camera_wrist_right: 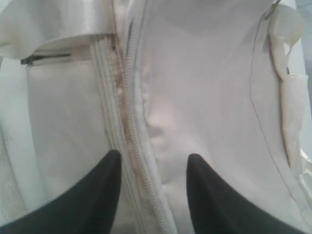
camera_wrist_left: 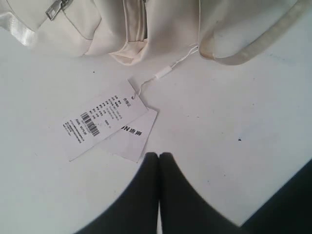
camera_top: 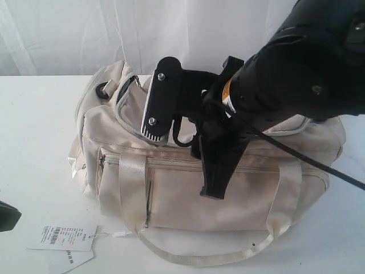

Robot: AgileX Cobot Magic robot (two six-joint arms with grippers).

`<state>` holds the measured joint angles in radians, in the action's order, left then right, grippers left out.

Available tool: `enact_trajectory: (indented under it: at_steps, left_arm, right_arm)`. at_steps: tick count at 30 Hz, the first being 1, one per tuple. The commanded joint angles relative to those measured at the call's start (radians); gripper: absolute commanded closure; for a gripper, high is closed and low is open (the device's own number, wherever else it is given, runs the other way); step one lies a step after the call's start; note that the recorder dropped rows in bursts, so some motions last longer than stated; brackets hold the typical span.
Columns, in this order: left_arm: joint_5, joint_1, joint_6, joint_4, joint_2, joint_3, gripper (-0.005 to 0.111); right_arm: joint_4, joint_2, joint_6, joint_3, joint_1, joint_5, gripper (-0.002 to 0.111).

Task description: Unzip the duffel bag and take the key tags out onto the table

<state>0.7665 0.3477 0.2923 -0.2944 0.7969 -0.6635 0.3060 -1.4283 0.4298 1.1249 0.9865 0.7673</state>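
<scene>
The duffel bag's top flap hides the bag's opening, so next my right gripper pinches the flap's zipper edge and lifts it back before reaching the key tags.
The cream duffel bag lies on the white table, its ribbon handle looped toward the front. My right gripper hovers over the bag's top. In the right wrist view the right gripper is open, and the unzipped edge of the bag's top flap runs between its fingers, which hold nothing. My left gripper is shut and empty, low over the table in front of the bag's left end; only its edge shows in the exterior view. The price tags are visible.
White paper price tags with a barcode lie on the table at the front left, tied to the bag by a thin string. A metal zip pull hangs on a side pocket. A white curtain hangs behind.
</scene>
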Motion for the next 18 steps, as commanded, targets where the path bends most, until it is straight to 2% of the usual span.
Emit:
enact_trajectory:
  at_steps: [1,10,18]
  left_arm:
    - [0.008,0.002,-0.002,-0.019,-0.010,0.005,0.107]
    - [0.008,0.002,-0.002,-0.019,-0.010,0.005,0.107]
    - [0.006,0.002,-0.002,-0.019,-0.010,0.005,0.107]
  right_arm:
    - [0.022,-0.038,0.017,0.002,0.002,-0.006,0.061]
    - [0.088,-0.066,0.003,0.002,0.000,-0.086,0.083]
    - [0.241,-0.082,-0.147,0.002,0.000,-0.074,0.101]
